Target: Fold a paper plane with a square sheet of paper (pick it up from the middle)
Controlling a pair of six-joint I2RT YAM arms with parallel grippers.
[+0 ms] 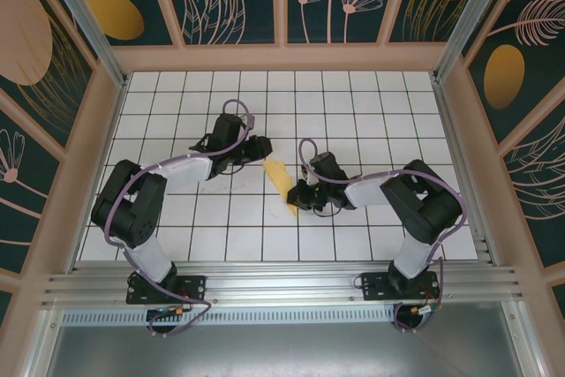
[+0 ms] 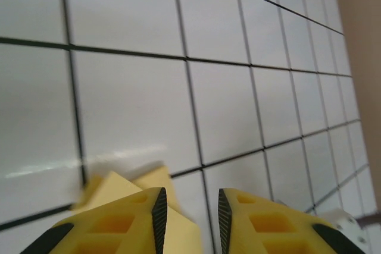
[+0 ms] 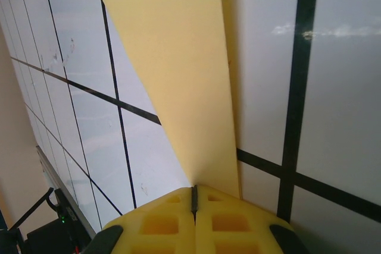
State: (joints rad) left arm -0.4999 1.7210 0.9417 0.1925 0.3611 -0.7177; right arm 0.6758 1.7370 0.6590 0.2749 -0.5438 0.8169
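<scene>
The paper's wide end (image 1: 271, 164) lies free beside my open left gripper, so my left gripper should steady the paper's body (image 1: 280, 177) while my right gripper presses along the paper's fold.
The yellow paper (image 1: 281, 179) is folded into a slim pointed paper plane shape and lies slantwise at the middle of the white grid table (image 1: 353, 103). My right gripper (image 1: 297, 203) is shut and presses on it from above, just short of its narrow near tip. In the right wrist view the paper (image 3: 178, 57) fans out from the closed jaws (image 3: 194, 188) and widens away from them. My left gripper (image 1: 264, 150) sits at the paper's far, wider end. Its jaws (image 2: 189, 194) stand apart with a corner of the paper showing between them. The paper's folded corners (image 2: 116, 185) show just behind the left finger (image 2: 156, 212).
Wooden frame walls (image 1: 282, 57) and aluminium posts (image 1: 84, 15) enclose the tiled table on three sides. An aluminium rail (image 1: 282, 284) carrying both arm bases runs along the near edge. The tiles around the paper are bare.
</scene>
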